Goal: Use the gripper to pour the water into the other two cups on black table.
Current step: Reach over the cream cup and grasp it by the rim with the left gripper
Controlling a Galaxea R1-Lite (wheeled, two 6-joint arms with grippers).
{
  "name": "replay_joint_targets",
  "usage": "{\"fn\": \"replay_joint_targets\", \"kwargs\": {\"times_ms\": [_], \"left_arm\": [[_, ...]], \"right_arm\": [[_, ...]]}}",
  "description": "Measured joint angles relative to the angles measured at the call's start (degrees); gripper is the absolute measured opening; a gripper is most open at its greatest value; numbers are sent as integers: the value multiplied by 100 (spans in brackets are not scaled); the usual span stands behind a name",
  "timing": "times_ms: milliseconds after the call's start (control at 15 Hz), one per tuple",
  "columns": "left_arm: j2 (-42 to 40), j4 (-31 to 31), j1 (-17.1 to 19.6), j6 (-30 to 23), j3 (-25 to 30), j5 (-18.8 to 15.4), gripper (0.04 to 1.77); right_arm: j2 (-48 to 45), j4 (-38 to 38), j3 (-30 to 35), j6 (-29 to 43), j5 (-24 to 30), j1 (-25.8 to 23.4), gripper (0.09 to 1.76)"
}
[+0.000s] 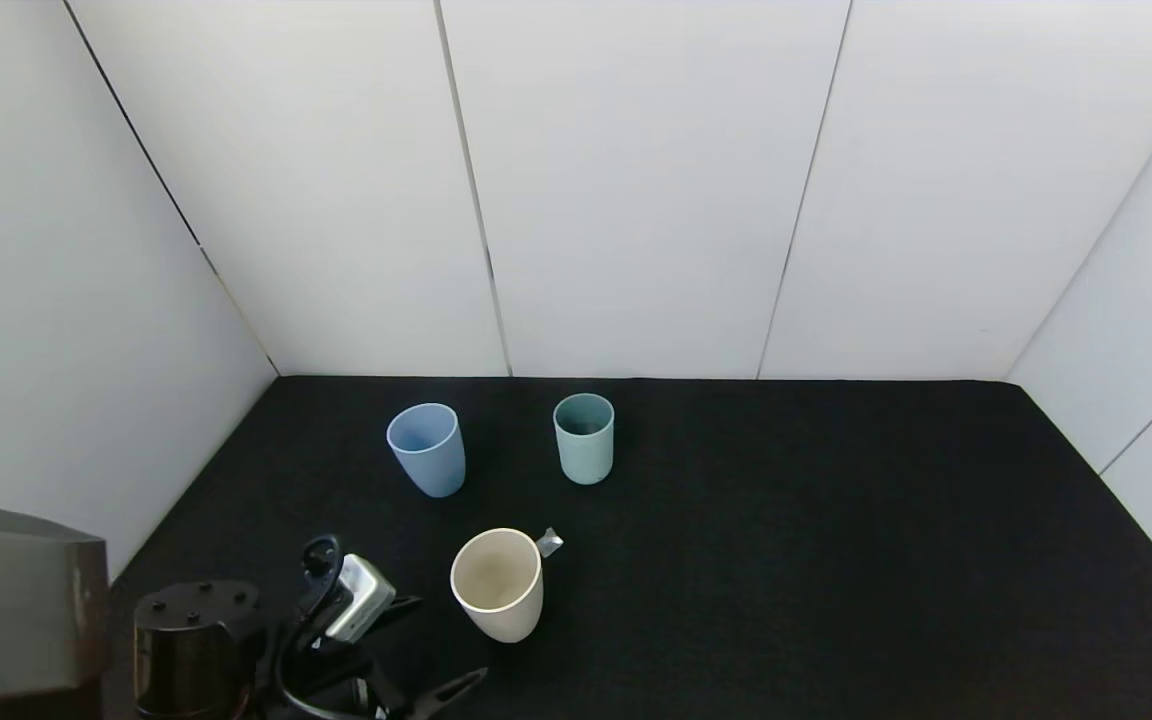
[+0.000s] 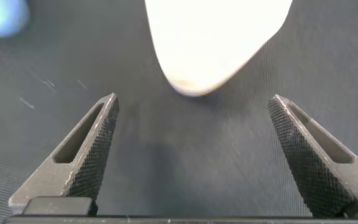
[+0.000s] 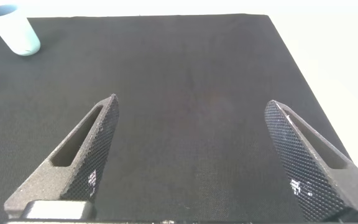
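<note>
I can see a deep part of the cream cup's inside (image 1: 496, 560) below its rim. The water should be shallow and low inside the cream cup when I lift it.
The light blue cup (image 1: 427, 448) and the teal-green cup (image 1: 584, 437) stand upright at the back of the black table (image 1: 786, 560). A larger cream-white cup (image 1: 498, 583) stands in front of them. My left gripper (image 1: 436, 645) is open and empty, low at the front left, just short of the cream cup. In the left wrist view the cream cup (image 2: 216, 43) sits beyond the gap of the left gripper (image 2: 194, 102), and the blue cup (image 2: 2, 15) is a blur at the edge. My right gripper (image 3: 192, 102) is open over bare table, out of the head view.
A small silver tag (image 1: 549, 542) lies on the table beside the cream cup. White walls close the table at the back and both sides. The right wrist view shows a pale cup (image 3: 17, 30), probably the teal-green one, far off.
</note>
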Motion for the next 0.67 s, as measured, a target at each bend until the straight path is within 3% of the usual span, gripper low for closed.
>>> {"fn": "replay_joint_targets", "kwargs": {"times_ms": [333,667], "left_arm": [[468,-66,-226,-127,-9,-5,172],[503,-66,-284,-252,-402,41,172]], "right_arm": [[0,0,0,0,1,0,171],[0,0,0,-2,1,0,171]]}}
